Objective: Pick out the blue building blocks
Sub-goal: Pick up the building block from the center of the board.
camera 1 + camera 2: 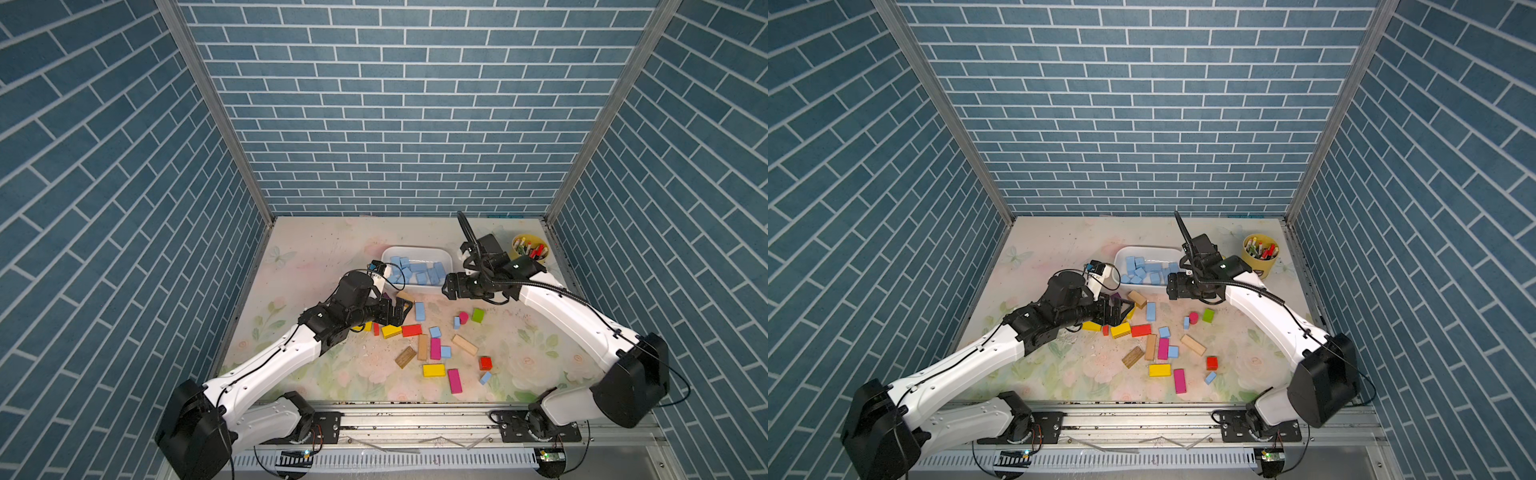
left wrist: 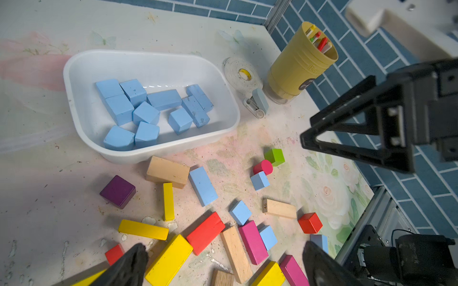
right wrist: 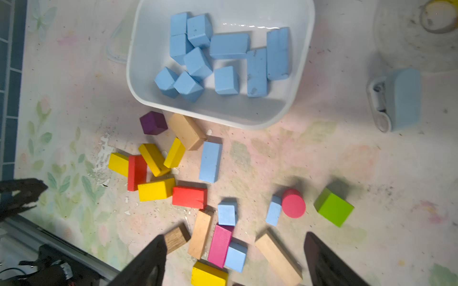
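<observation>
The long blue brick's near half (image 1: 420, 316) is clear of the wooden block, so the robot's left gripper goes on moving there until its open fingers straddle both long sides (image 1: 420, 312).
Several blue building blocks (image 1: 419, 272) lie in a white tub (image 1: 415, 248) at the back middle of the table. Others are loose in front of it: a long brick (image 1: 420, 311) and small cubes (image 1: 434, 331) (image 1: 445, 351) (image 1: 484, 377). My left gripper (image 1: 401, 311) (image 2: 224, 247) hangs open and empty just left of the long brick (image 2: 203, 185). Over the tub's near right corner, my right gripper (image 1: 446, 286) (image 3: 234, 236) is open, with nothing between its fingers. The tub's blocks (image 3: 223, 54) show in the right wrist view too.
Yellow (image 1: 433, 369), red (image 1: 411, 330), magenta (image 1: 454, 380), green (image 1: 478, 315), purple (image 2: 117, 191) and bare-wood (image 1: 464, 344) blocks are scattered among the loose blue ones. A yellow cup of crayons (image 1: 530, 248), a tape roll (image 2: 244, 74) and a pale blue gadget (image 2: 257, 102) stand right of the tub.
</observation>
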Available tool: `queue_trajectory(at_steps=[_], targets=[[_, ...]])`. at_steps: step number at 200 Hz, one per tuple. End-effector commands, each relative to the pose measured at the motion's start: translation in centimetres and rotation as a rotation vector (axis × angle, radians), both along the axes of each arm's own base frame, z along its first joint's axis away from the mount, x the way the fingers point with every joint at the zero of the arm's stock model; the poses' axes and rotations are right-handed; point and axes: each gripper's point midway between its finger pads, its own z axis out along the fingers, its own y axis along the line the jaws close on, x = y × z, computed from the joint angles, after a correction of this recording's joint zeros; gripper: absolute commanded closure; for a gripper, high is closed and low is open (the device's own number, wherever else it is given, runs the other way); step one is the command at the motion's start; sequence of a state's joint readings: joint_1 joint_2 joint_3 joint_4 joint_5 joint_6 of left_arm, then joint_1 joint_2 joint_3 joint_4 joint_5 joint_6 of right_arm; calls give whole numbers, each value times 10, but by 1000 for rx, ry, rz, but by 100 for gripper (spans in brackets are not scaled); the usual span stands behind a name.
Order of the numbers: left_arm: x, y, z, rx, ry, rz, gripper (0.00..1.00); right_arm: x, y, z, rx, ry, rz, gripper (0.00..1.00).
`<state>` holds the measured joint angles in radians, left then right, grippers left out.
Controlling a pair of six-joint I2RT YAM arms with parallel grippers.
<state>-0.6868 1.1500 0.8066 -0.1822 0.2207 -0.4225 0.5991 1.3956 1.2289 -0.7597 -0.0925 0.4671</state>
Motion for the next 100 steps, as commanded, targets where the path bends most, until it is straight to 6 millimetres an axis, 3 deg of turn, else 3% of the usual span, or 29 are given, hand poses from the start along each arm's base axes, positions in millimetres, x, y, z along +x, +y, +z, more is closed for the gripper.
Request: queue_trajectory(at_steps=[1,52,100], targets=[[5,-5,-4,38,29,20,1,-5,-19,10,-7,-77,-51,12],[14,-20,-26,139,127,51,1,-40,-53,-1,-23,-94,-108,9],[22,-44,-49,197,222,46,1,-60,-69,-6,-16,-105,-133,7]])
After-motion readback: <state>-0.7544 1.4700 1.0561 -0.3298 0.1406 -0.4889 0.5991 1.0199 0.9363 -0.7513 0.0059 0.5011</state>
